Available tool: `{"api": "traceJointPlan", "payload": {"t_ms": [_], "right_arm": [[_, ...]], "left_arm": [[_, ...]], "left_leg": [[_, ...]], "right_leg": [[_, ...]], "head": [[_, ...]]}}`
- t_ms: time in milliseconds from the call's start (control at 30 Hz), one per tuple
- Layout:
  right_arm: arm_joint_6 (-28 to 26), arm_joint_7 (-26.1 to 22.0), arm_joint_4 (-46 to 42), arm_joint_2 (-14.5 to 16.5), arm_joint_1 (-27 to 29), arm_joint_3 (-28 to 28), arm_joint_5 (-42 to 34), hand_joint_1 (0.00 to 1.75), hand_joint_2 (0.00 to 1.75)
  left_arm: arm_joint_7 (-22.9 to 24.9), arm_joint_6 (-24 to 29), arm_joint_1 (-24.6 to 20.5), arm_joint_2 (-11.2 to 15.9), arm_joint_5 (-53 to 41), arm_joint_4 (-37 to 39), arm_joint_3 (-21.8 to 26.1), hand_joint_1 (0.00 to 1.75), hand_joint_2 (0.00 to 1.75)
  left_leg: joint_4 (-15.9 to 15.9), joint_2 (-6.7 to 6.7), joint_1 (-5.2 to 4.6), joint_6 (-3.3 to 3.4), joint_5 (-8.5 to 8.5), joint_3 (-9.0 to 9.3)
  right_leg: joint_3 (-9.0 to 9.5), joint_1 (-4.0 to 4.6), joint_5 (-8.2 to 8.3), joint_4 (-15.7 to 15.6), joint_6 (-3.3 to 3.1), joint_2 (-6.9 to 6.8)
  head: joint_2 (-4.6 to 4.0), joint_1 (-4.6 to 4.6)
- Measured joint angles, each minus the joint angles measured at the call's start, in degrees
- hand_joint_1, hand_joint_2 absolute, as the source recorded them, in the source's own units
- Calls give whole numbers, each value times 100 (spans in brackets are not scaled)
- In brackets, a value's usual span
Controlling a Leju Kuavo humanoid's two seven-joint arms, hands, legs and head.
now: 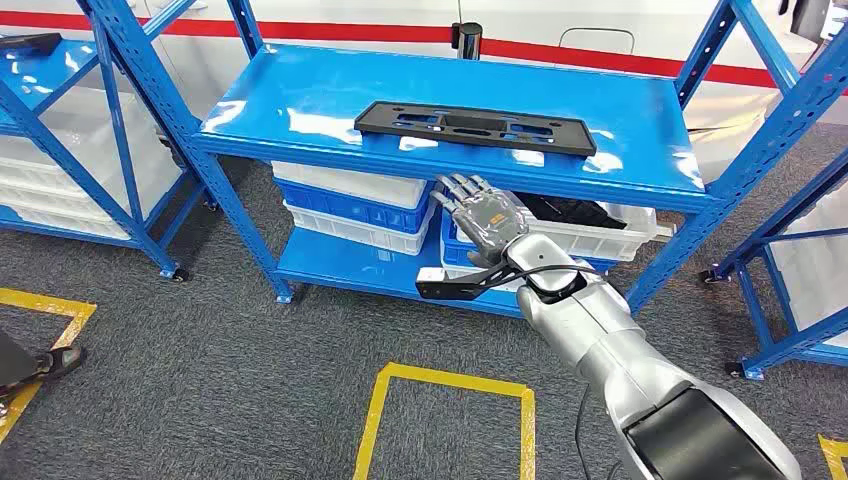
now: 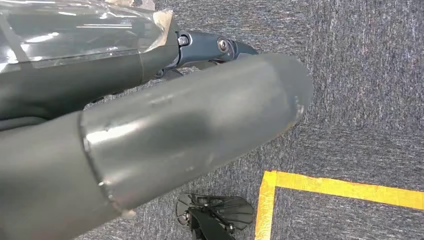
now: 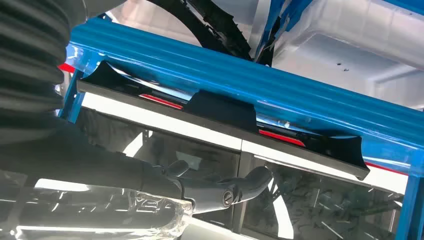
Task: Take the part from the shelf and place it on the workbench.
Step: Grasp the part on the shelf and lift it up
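I see that the black part's rim runs straight across open gaps [image 3: 281,137]. I expect the part's long ends [image 1: 575,138] to stay straight out when I lift the part by its middle.
A flat black plastic part [image 1: 475,127] with cut-outs lies on the top blue shelf [image 1: 300,95], close to its front edge. My right hand [image 1: 482,215] is held up in front of the shelf, just below that edge and under the middle of the part, with its fingers spread and nothing in them. The right wrist view looks at the part [image 3: 220,112] edge-on, lying along the shelf lip [image 3: 300,87], with a dark finger [image 3: 245,185] stretched towards it. My left hand [image 2: 200,130] hangs over the grey carpet and holds nothing.
Stacked white and blue bins [image 1: 350,205] and a white bin with black parts [image 1: 600,225] sit on the lower shelf. Blue racks stand at the left [image 1: 60,150] and right [image 1: 790,250]. Yellow tape [image 1: 450,400] marks a square on the carpet.
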Motion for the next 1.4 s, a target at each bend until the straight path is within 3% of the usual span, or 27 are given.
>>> {"api": "traceJointPlan", "payload": {"t_ms": [533,1400], "right_arm": [[-129,195,139,-49,-189,-63,-119,0,175],[-38,545,107,-546,-559,-396,-160,0,175]], "left_arm": [[194,-118,1,3,-60,6,1,0,0],[352,-201,2,3,-226,9,0,0,0]], "left_leg": [[1,1,0,0,0,1],[3,1,0,0,0,1]], "right_leg": [[0,0,0,0,0,0],[0,0,0,0,0,1]], "head": [[0,1],[0,0]]}}
